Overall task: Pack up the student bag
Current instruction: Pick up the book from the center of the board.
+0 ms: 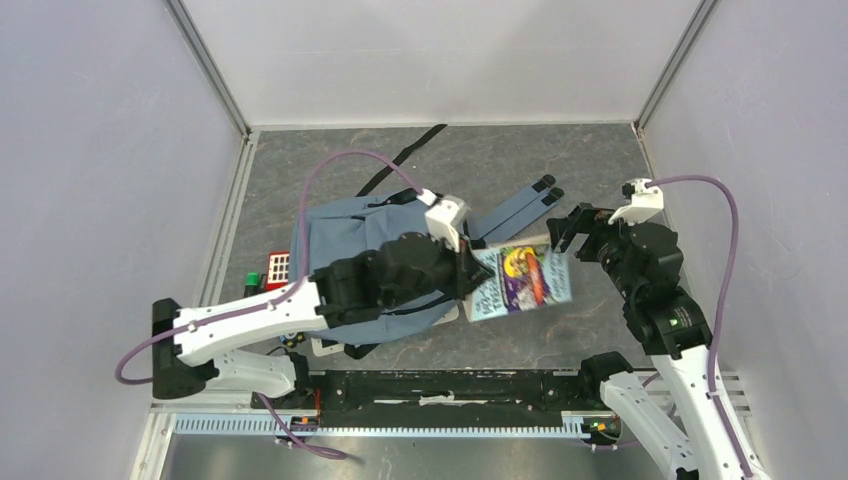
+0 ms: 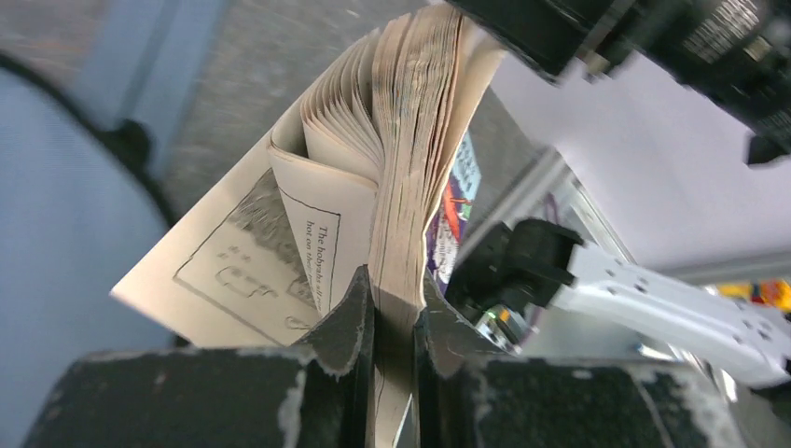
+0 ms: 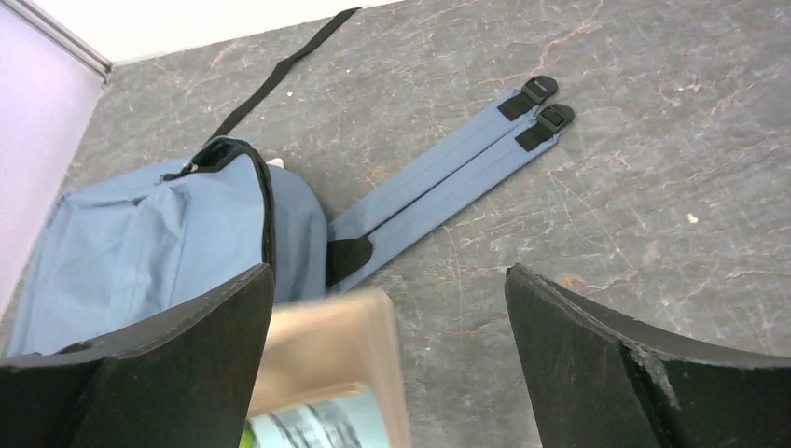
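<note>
The student bag's black zip edge (image 3: 267,201) is open, so I expect the bag (image 1: 340,235) to spread wide and take in the whole paperback book when I push the book inside.
The grey-blue student bag (image 1: 340,235) lies flat at centre left, its blue straps (image 1: 520,208) stretched toward the back right. My left gripper (image 1: 466,268) is shut on a paperback book (image 1: 522,280) with a purple and light-blue cover, held just right of the bag. In the left wrist view the pages (image 2: 410,168) fan out above my two fingers (image 2: 350,317) clamped on them. My right gripper (image 1: 570,228) stands open just past the book's far right corner, apart from it. The right wrist view shows the book's corner (image 3: 331,373) low between my wide-spread fingers (image 3: 597,355), and the bag (image 3: 140,252) at left.
A red calculator-like item (image 1: 277,268) and small objects lie on the table left of the bag. A black strap (image 1: 400,160) trails toward the back wall. White walls enclose the dark stone-pattern tabletop (image 1: 560,160) on three sides.
</note>
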Controlling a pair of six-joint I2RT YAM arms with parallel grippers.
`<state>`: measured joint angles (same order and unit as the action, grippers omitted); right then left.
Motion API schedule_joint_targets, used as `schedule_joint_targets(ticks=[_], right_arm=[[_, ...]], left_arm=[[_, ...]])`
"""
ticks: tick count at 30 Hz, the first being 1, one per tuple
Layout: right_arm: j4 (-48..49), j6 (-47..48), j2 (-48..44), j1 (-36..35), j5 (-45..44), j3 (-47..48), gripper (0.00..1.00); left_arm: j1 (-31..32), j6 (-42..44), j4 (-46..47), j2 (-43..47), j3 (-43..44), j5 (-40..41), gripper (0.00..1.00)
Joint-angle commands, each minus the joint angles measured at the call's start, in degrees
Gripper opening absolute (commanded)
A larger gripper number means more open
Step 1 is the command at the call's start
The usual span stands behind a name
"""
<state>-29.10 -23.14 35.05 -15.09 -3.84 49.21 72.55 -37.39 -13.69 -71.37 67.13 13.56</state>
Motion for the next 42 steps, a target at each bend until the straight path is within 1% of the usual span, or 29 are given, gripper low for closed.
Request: schedule_joint_targets(ticks=[1, 4, 7, 10, 12, 13, 15, 19, 21, 26, 32, 34, 36, 38, 40, 42], right_arm=[[-0.2, -6.3, 1.5, -0.3, -2.9, 2.3, 0.98], [3.8, -13.6, 1.2, -0.3, -1.7, 0.5, 0.98], [12.0, -21.5, 0.3, -0.3, 5.0, -5.2, 0.98], [22.9, -30.5, 0.2, -0.3, 13.2, -13.0, 0.98], [31.8, -36.8, 1.1, -0.6, 18.9, -18.6, 0.98], [36.6, -39.9, 1.7, -1.2, 20.7, -21.3, 0.98], [43.5, -43.6, 3.2, -5.3, 19.6, -24.3, 0.98], [51.2, -44.5, 6.5, -15.9, 12.5, -25.0, 0.98], [55.2, -45.6, 7.8, -18.4, 10.7, -25.5, 0.98], [63.4, -48.0, 9.3, -19.5, 9.9, -27.2, 0.98], [65.6, -49.1, 12.7, -20.2, 9.9, -26.2, 0.98], [65.3, -49.1, 15.4, -20.4, 11.0, -24.8, 1.0], [65.2, -49.0, 18.2, -20.5, 12.8, -22.7, 0.99], [67.9, -49.1, 20.5, -20.7, 14.3, -21.0, 0.99], [70.7, -49.2, 22.0, -20.9, 14.5, -19.7, 0.95], [72.8, -49.2, 22.5, -21.1, 13.8, -18.9, 0.94]], left_arm=[[-6.7, 2.8, -3.7, 6.7, 2.2, 7.1, 0.02], [-10.3, 0.2, -3.4, 10.2, 0.1, 8.4, 0.02], [-11.5, -1.9, -1.8, 13.3, -2.1, 12.1, 0.02], [-12.0, -4.5, 1.3, 16.1, -4.7, 15.1, 0.02], [-12.2, -6.7, 4.0, 17.6, -6.7, 16.3, 0.02], [-12.2, -8.0, 5.3, 18.1, -7.7, 16.8, 0.02], [-12.3, -10.1, 7.5, 18.9, -9.0, 17.4, 0.02], [-12.4, -12.4, 9.1, 18.8, -9.5, 18.4, 0.02], [-12.6, -13.1, 9.3, 18.8, -9.6, 18.5, 0.02], [-12.7, -14.6, 9.5, 19.5, -10.6, 19.5, 0.02], [-12.7, -16.9, 12.2, 20.2, -12.8, 18.8, 0.02], [-12.7, -17.9, 14.9, 20.4, -13.7, 17.3, 0.02], [-12.7, -19.0, 17.1, 20.2, -14.3, 15.2, 0.02], [-12.7, -19.8, 17.6, 19.6, -14.3, 13.6, 0.02], [-12.7, -21.5, 18.1, 19.4, -15.0, 12.7, 0.02], [-12.7, -22.6, 19.5, 19.6, -16.3, 12.4, 0.02]])
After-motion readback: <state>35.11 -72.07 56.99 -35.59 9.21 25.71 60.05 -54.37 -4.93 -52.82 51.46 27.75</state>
